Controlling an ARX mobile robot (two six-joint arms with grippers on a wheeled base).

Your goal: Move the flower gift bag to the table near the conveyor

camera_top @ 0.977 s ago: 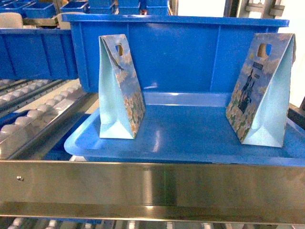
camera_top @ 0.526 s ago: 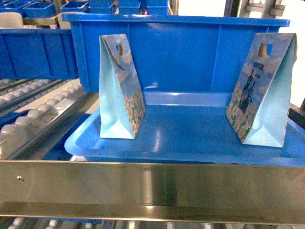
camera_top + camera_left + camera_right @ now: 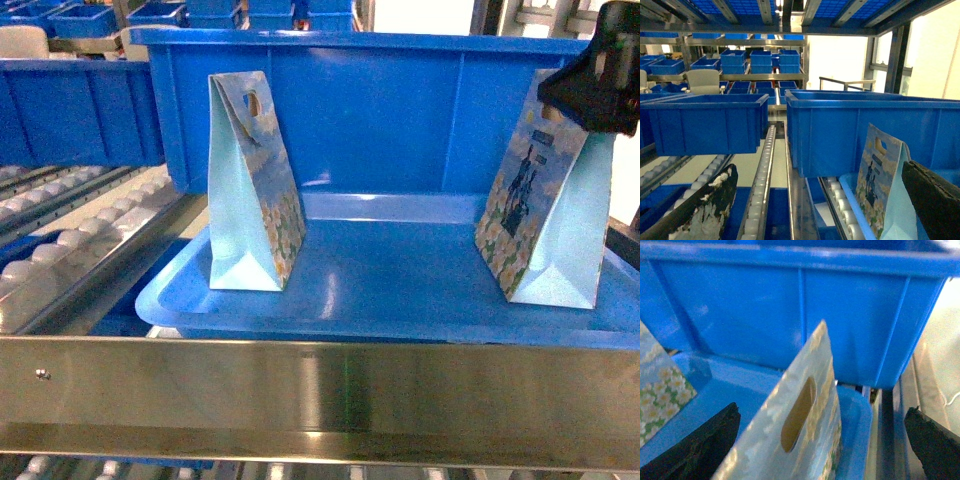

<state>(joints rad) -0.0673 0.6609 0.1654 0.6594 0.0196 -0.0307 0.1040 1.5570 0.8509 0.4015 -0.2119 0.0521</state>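
Note:
The flower gift bag (image 3: pixel 524 188) at the robot's right gripper is standing tall with straight, crisp edges (image 3: pixel 547 215), so it will hold its tapered shape while the robot carries it.
Two flower gift bags stand upright on a shallow blue tray (image 3: pixel 330 300), one at the left (image 3: pixel 250 190) and one at the right (image 3: pixel 545 220). My right gripper (image 3: pixel 592 95) hangs at the right bag's top edge and covers its handle hole in the head view. In the right wrist view it (image 3: pixel 820 447) is open, and that bag's top with the oval handle hole (image 3: pixel 800 425) rises between the two fingers, apart from both. My left gripper (image 3: pixel 820 205) is open over the conveyor (image 3: pixel 762 175), with a bag (image 3: pixel 880 180) beside its right finger. The table is out of view.
A deep blue bin (image 3: pixel 400 110) stands right behind the tray, and a second bin (image 3: pixel 70 110) sits to its left. Conveyor roller lanes (image 3: pixel 70 240) run along the left. A shiny steel rail (image 3: pixel 320 390) crosses the front. More blue bins (image 3: pixel 760 60) fill racks behind.
My right gripper has come into the head view at the top right and now sits at the right bag's top. Both bags and the tray stay where they were.

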